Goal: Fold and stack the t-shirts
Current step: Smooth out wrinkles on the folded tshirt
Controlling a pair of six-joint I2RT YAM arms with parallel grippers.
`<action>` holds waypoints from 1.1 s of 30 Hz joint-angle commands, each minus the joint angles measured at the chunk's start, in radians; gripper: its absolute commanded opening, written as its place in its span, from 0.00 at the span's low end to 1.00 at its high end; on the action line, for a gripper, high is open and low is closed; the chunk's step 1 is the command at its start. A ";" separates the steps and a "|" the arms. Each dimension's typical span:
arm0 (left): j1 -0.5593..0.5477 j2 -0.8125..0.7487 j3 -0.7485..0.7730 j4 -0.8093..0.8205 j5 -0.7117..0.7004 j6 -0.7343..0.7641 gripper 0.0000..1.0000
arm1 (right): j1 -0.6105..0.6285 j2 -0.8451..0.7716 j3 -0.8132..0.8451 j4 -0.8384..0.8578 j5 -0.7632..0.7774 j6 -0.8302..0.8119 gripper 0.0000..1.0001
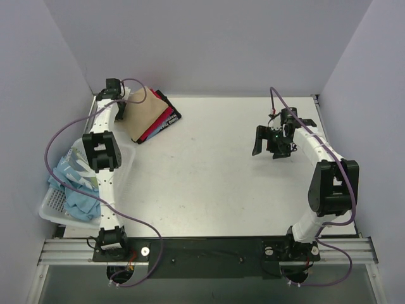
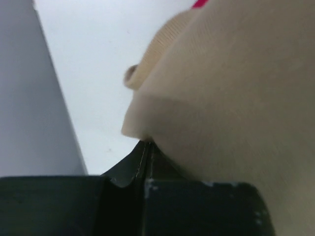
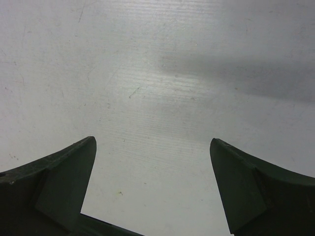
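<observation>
Edges of the red and black t-shirts [image 1: 166,121] are left bare by the tan t-shirt, so the robot's left gripper should move across and pull the tan t-shirt's corner [image 1: 166,107] toward those edges.
A folded tan-beige t-shirt [image 1: 143,114] lies on top of a red t-shirt [image 1: 162,122] and a black t-shirt [image 1: 172,113] in a stack at the far left of the table. My left gripper [image 1: 119,109] is at the tan shirt's left edge. In the left wrist view its jaws are pressed together [image 2: 147,143], with the tan cloth [image 2: 231,98] pinched at their tips. A sliver of red [image 2: 199,4] shows at the top. My right gripper [image 1: 271,143] hangs open and empty over bare table at the right [image 3: 152,142]. Light blue t-shirts [image 1: 74,190] lie crumpled in the basket.
A white mesh basket [image 1: 49,212] sits at the left table edge beside the left arm. Grey walls enclose the table on the left, back and right. A purple cable [image 1: 60,136] loops beside the left arm.
</observation>
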 commanded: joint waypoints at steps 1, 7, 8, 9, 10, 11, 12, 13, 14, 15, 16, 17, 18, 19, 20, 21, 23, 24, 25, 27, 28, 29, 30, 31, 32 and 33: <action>-0.017 -0.006 0.036 0.028 0.050 0.009 0.00 | 0.006 -0.037 0.036 -0.040 0.020 -0.006 0.94; -0.031 -0.079 0.127 0.058 -0.011 0.068 0.00 | 0.006 -0.041 0.019 -0.042 0.026 -0.017 0.95; -0.034 -0.095 0.121 0.072 -0.038 0.080 0.00 | 0.006 -0.042 0.019 -0.042 0.026 -0.018 0.95; -0.037 -0.133 0.101 0.095 -0.054 0.094 0.00 | 0.006 -0.042 0.016 -0.040 0.027 -0.020 0.94; -0.045 -0.148 0.092 0.107 -0.095 0.103 0.00 | 0.006 -0.043 0.016 -0.040 0.027 -0.021 0.95; -0.054 -0.182 0.072 0.127 -0.112 0.117 0.00 | 0.006 -0.043 0.013 -0.040 0.029 -0.023 0.94; -0.059 -0.201 0.066 0.132 -0.133 0.118 0.00 | 0.006 -0.043 0.011 -0.040 0.027 -0.026 0.95; -0.069 -0.228 0.049 0.130 -0.135 0.120 0.00 | 0.006 -0.045 0.010 -0.039 0.027 -0.026 0.95; -0.101 -0.245 0.038 0.121 -0.103 0.120 0.00 | 0.006 -0.046 0.008 -0.039 0.027 -0.031 0.95; -0.126 -0.288 -0.009 0.120 -0.079 0.114 0.00 | 0.006 -0.048 0.005 -0.039 0.029 -0.032 0.95; -0.143 -0.305 -0.045 0.117 0.008 0.112 0.00 | 0.006 -0.048 0.004 -0.037 0.030 -0.037 0.95; -0.172 -0.346 -0.107 0.118 0.052 0.111 0.00 | 0.006 -0.049 0.002 -0.039 0.032 -0.040 0.95; -0.194 -0.356 -0.146 0.121 0.125 0.111 0.00 | 0.006 -0.051 0.001 -0.037 0.035 -0.041 0.95; -0.230 -0.371 -0.201 0.121 0.147 0.118 0.00 | 0.006 -0.057 -0.002 -0.039 0.038 -0.046 0.95; -0.246 -0.368 -0.218 0.121 0.152 0.120 0.00 | 0.004 -0.060 -0.004 -0.039 0.041 -0.047 0.94; -0.276 -0.351 -0.235 0.115 0.143 0.121 0.00 | 0.004 -0.066 -0.009 -0.039 0.041 -0.049 0.95; -0.301 -0.299 -0.212 0.088 0.152 0.102 0.00 | 0.004 -0.081 -0.019 -0.039 0.043 -0.052 0.95; -0.307 -0.258 -0.198 0.072 0.164 0.095 0.00 | 0.004 -0.089 -0.022 -0.039 0.046 -0.054 0.94; -0.315 -0.233 -0.163 0.064 0.176 0.089 0.00 | 0.004 -0.092 -0.032 -0.037 0.044 -0.058 0.94; -0.329 -0.166 -0.100 0.052 0.161 0.083 0.00 | 0.004 -0.101 -0.041 -0.039 0.050 -0.063 0.95; -0.333 -0.115 -0.038 0.023 0.161 0.083 0.00 | 0.004 -0.107 -0.048 -0.039 0.052 -0.063 0.95; -0.343 -0.097 -0.005 0.006 0.167 0.077 0.00 | 0.004 -0.109 -0.053 -0.039 0.053 -0.063 0.95; -0.355 -0.066 0.027 -0.015 0.173 0.074 0.00 | 0.004 -0.115 -0.062 -0.039 0.055 -0.063 0.94; -0.362 -0.060 0.030 -0.024 0.193 0.077 0.00 | 0.003 -0.118 -0.067 -0.039 0.058 -0.064 0.95; -0.379 -0.058 0.014 -0.020 0.198 0.092 0.00 | 0.003 -0.124 -0.071 -0.037 0.060 -0.066 0.95; -0.387 -0.064 -0.008 -0.011 0.190 0.101 0.00 | 0.003 -0.126 -0.075 -0.037 0.063 -0.067 0.95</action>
